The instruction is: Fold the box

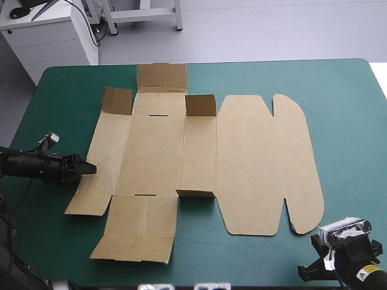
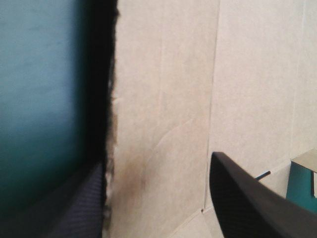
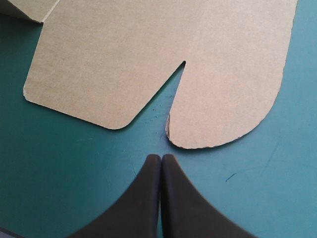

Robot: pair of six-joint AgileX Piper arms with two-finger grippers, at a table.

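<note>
The whole brown box (image 1: 151,154) will slide along when I push its edge, because the creased panels (image 1: 125,151) lie flat and are joined up to the lid panel.
The brown box (image 1: 157,157) lies as a flat cut sheet in the middle of the table, lid panel with rounded ears (image 1: 266,163) to the right. Three small corner flaps stand up, two at the far side (image 1: 200,104) and one nearer (image 1: 195,193). My left gripper (image 1: 89,168) is low at the sheet's left edge. In the left wrist view it (image 2: 158,198) is open, with the board's edge (image 2: 163,99) between its fingers. My right gripper (image 1: 317,241) is near the front right. It (image 3: 161,161) is shut, just short of the lid's near notch (image 3: 181,67).
The teal-green cover (image 1: 351,133) shows right of the lid and along the front edge (image 1: 242,266). The left arm lies low across the table's left side. The right wrist sits close to the front right corner.
</note>
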